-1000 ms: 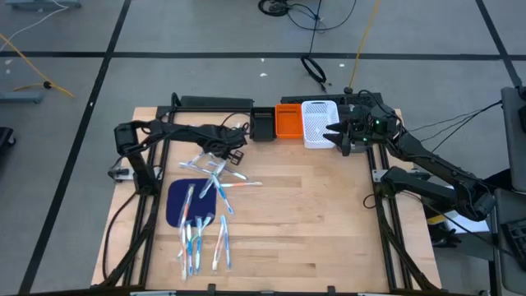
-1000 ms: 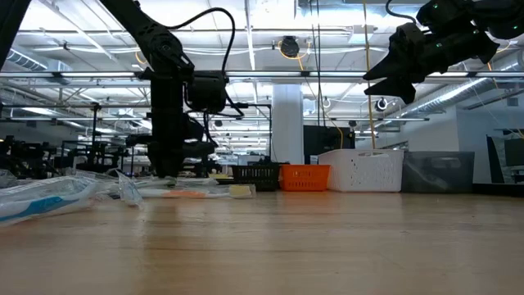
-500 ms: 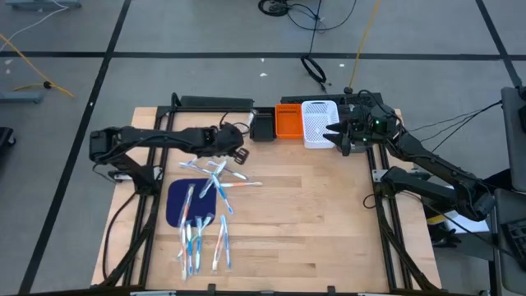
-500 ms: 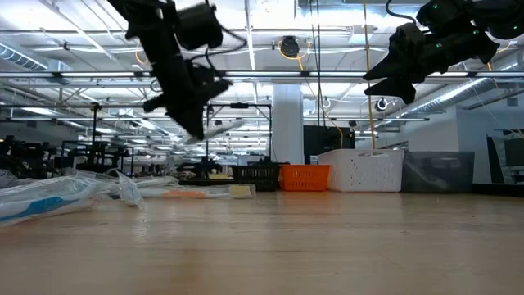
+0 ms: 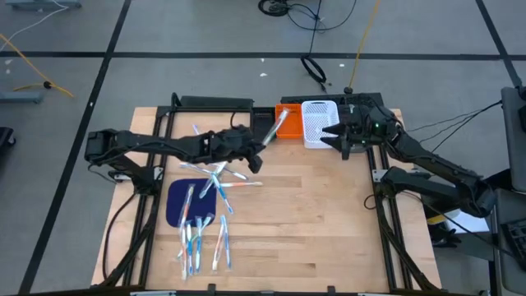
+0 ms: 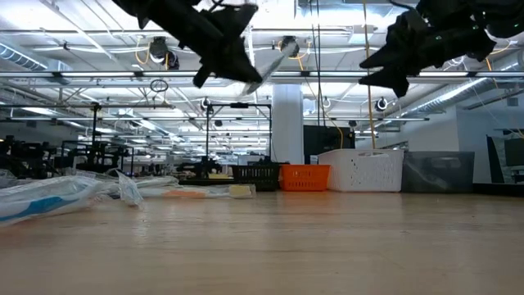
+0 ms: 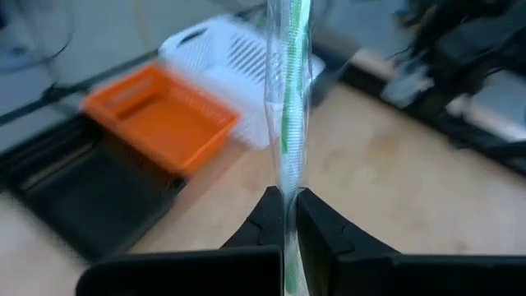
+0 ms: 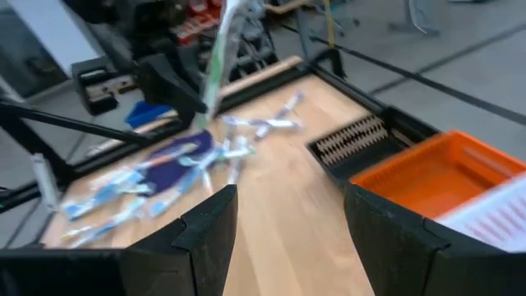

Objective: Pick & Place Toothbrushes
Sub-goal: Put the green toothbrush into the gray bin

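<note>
The toothbrush's free length (image 5: pixel 276 128) sticks out past the left gripper's fingers, so the robot's open right gripper should go on moving toward that free length (image 5: pixel 282 119) and close there.
My left gripper (image 5: pixel 256 150) is high above the table near the bins, shut on one clear-wrapped toothbrush (image 7: pixel 288 99) with a green stripe. That toothbrush (image 5: pixel 274 130) reaches toward the orange bin (image 5: pixel 289 123). The other toothbrushes (image 5: pixel 205 210) lie flat and scattered on the table's left half, some on the dark blue mat (image 5: pixel 179 201). My right gripper (image 5: pixel 333 136) hangs open in the air beside the white bin (image 5: pixel 319 122), with nothing between its fingers (image 8: pixel 205 234). My left gripper pinches the toothbrush near one end (image 7: pixel 287 205) between its two fingers. The fingers come slanting from the table's left, and the toothbrush runs on past their tips, roughly along them. It is lifted clear of the table and slants upward (image 6: pixel 274 56) toward the bins.
Black (image 8: pixel 357 140), orange and white bins stand in a row at the table's far edge. Metal frame rails run along both sides of the wooden top (image 5: pixel 312 222), whose right half is bare wood. Cables lie on the floor beyond the table.
My left gripper has risen from the toothbrush pile, staying shut on one toothbrush. It has swung toward the right and far edge, toward the bins, and tipped from pointing down to nearly level. The toothbrush has been lifted clear of the table. The pile stays where it was.
</note>
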